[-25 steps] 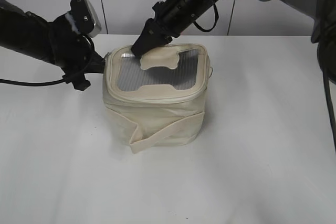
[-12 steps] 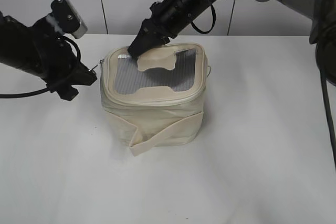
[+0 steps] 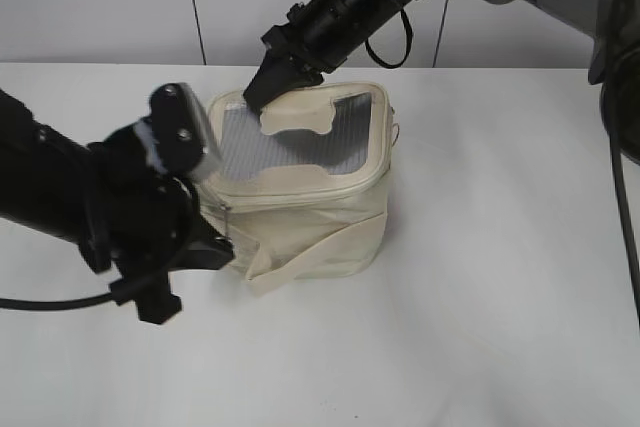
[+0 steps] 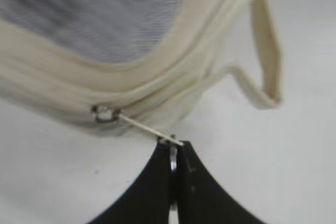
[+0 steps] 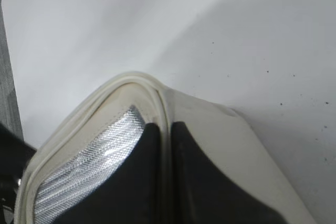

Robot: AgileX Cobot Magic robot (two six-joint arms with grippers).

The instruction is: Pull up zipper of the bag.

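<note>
My right gripper should leave the bag's rim, since the second zipper pull (image 3: 396,132) hangs on the bag's side away from my left gripper, and take that pull.
The cream bag (image 3: 320,222) stands mid-table, its grey mesh window (image 3: 300,142) facing up. My left gripper (image 3: 226,245) is at the bag's front left corner. In the left wrist view it (image 4: 172,148) is shut on the round ring of a silver zipper pull (image 4: 147,128), whose slider (image 4: 103,113) sits on the cream zipper track (image 4: 173,80). My right gripper (image 3: 263,89) is at the back left corner of the top panel. In the right wrist view it (image 5: 166,128) is shut on the bag's rim (image 5: 137,78). The second pull is at the right side of the bag's rim.
The bag's flat front strap (image 3: 310,257) hangs loose across the front; it also shows in the left wrist view (image 4: 264,51). White table (image 3: 480,327) surrounds the bag. The left arm (image 3: 60,197) lies low across the table's left front.
My left gripper has swung from the bag's back left round to its front left corner, drawing the zipper pull along the rim. The right gripper has kept its hold.
</note>
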